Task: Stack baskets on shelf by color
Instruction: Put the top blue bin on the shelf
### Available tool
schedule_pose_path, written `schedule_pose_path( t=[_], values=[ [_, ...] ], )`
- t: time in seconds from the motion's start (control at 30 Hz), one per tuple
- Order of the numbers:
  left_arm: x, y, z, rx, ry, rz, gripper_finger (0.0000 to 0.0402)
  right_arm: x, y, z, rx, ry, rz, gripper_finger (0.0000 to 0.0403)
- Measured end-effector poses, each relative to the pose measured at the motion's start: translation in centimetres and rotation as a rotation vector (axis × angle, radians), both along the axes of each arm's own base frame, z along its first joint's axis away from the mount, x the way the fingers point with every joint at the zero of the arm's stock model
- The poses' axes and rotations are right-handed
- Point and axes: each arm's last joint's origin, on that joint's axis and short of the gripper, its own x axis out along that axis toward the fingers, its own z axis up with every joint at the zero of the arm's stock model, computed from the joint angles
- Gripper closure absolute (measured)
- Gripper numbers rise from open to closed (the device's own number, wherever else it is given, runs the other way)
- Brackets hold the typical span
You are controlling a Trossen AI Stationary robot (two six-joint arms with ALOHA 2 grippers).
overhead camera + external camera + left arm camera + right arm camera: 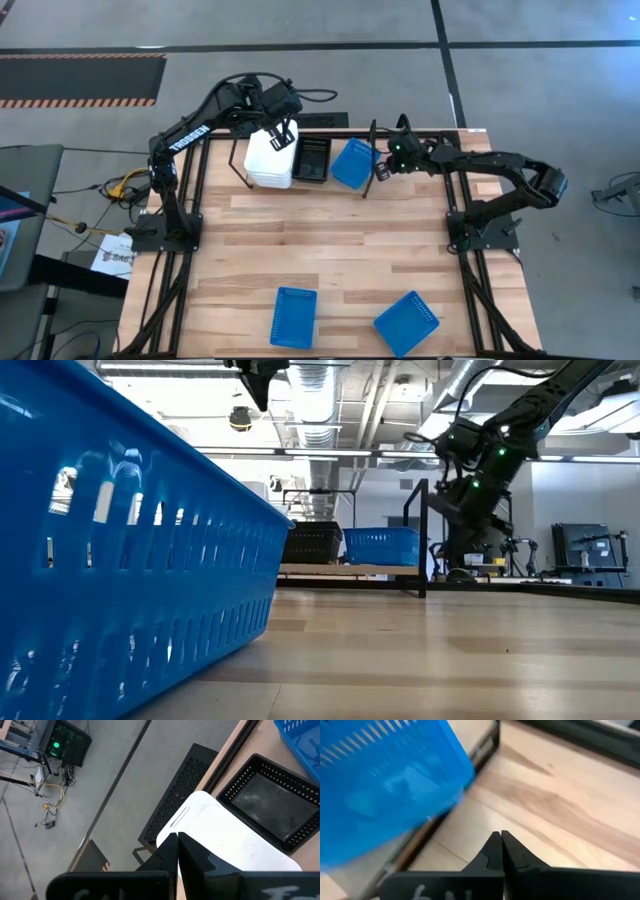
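The blue basket is askew, its corner jutting [377, 152] beyond the end of the shelf, so the robot's right gripper should move back and lightly push that corner inward to straighten the basket.
A stack of white baskets [268, 160] [220, 830], a black basket [311, 158] [270, 802] and a tilted blue basket [352, 163] [380, 545] [380, 785] sit side by side on the black shelf [423, 540] at the table's far edge. My left gripper [282, 138] [177, 836] hovers shut above the far end of the white stack; the low view shows it [262, 390] well above the shelf. My right gripper [383, 168] [500, 835] is shut and low over the wood, just right of the blue basket and the shelf's right end.
Two more blue baskets [293, 317] [407, 323] lie on the table near its near edge; one of them fills the low view's foreground [120, 560]. Bare wooden table [330, 240] stretches between them and the shelf. Both arm bases stand at the table's sides.
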Motion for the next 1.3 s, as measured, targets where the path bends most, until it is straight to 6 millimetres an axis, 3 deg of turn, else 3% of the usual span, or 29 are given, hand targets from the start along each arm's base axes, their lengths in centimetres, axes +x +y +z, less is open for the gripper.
schedule_pose_path(
  t=[0.37,0.7,0.9,1.3],
  values=[
    [0.1,-0.1,-0.1,-0.037,-0.023,-0.008,0.0401,-2.0,-0.1,-0.3,0.059,0.121,-0.063,0.0402],
    [0.1,-0.1,-0.1,-0.039,-0.023,-0.009,0.0401,-1.8,-0.8,-0.2,0.012,0.098,-0.081,0.0403],
    [0.1,-0.1,-0.1,-0.040,-0.024,-0.009,0.0401,-2.1,-1.0,-0.2,0.204,-0.078,0.125,0.0403],
    [0.1,-0.2,-0.1,-0.067,-0.029,-0.030,0.0401,-3.8,-3.1,0.5,0.306,-0.345,0.290,0.0403]
  ],
)
